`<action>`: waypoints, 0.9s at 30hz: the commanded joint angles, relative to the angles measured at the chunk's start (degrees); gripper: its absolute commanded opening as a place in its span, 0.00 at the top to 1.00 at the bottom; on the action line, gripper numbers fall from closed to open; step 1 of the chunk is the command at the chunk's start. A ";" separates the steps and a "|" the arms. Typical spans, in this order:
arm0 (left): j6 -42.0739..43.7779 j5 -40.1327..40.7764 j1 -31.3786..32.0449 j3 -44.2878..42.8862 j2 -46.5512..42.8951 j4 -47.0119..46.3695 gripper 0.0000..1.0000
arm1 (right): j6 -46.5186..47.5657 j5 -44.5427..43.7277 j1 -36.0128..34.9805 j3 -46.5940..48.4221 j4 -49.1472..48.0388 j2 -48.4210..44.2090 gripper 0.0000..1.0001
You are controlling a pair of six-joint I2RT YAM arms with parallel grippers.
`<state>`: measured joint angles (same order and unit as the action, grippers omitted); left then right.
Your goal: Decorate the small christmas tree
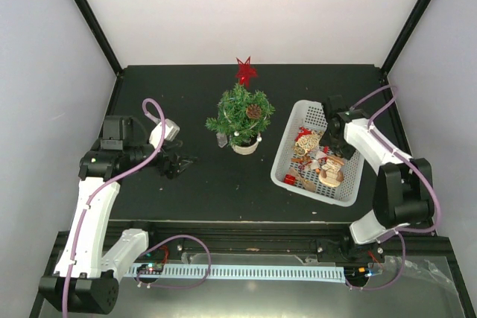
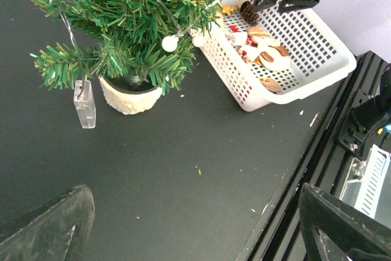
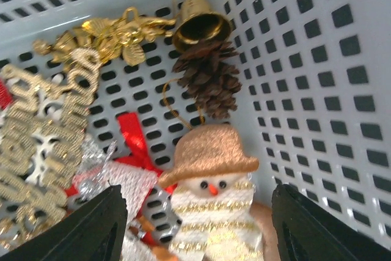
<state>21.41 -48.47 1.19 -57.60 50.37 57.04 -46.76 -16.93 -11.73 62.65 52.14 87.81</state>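
Observation:
The snowman ornament (image 3: pixel 212 209) is between my right gripper's fingers, which are short of the pine cone. I should move toward the gold bell and close on the pine cone (image 3: pixel 209 80).
The small christmas tree (image 1: pixel 240 113) stands in a cream pot (image 1: pixel 244 146) mid-table, with a red star (image 1: pixel 245 71) on top, a pine cone (image 1: pixel 253 111) and white balls on it. It also shows in the left wrist view (image 2: pixel 131 10). The white basket (image 1: pixel 288 156) to its right holds ornaments. My right gripper (image 3: pixel 201 227) is open, down inside the basket, its fingers either side of a snowman ornament (image 3: pixel 214 194); a pine cone (image 3: pixel 209 77) and gold bell (image 3: pixel 198 24) lie beyond. My left gripper (image 1: pixel 181 161) is open and empty, left of the tree.
A clear plastic tag (image 2: pixel 84 103) hangs from a wire on the tree's left side. Gold glitter lettering (image 3: pixel 46 129), a gold leaf sprig (image 3: pixel 113 35) and a red bow (image 3: pixel 131 139) fill the basket. The table's front rail (image 1: pixel 253 247) runs along the near edge.

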 commanded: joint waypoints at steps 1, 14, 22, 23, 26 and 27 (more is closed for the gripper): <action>0.39 -1.45 -0.32 -1.46 -0.36 -0.17 0.08 | -2.60 -1.95 2.70 0.11 -2.55 2.56 0.33; 0.48 -1.10 -0.31 -0.84 -0.62 -0.53 0.08 | -1.69 11.22 6.28 -6.38 -17.87 5.74 0.36; 0.34 -0.92 -0.41 -0.58 -0.56 -0.65 0.09 | 4.05 19.91 6.30 -14.75 -29.02 -9.98 0.37; 0.31 -1.04 -0.40 -0.62 -0.47 -0.69 0.09 | 4.51 17.04 6.29 -12.09 -25.16 -9.47 0.37; 0.30 -1.17 -0.41 -0.67 -0.27 -0.80 0.08 | 5.29 9.58 6.19 -5.57 -13.65 -5.45 0.37; 0.30 -1.23 -0.40 -0.69 -0.27 -0.79 0.09 | 5.36 8.08 6.20 -4.44 -11.57 -4.28 0.37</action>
<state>21.41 -48.51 1.19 -57.60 50.26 56.99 -43.70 -0.99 -5.69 52.97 31.20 79.85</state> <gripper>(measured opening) 0.915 0.630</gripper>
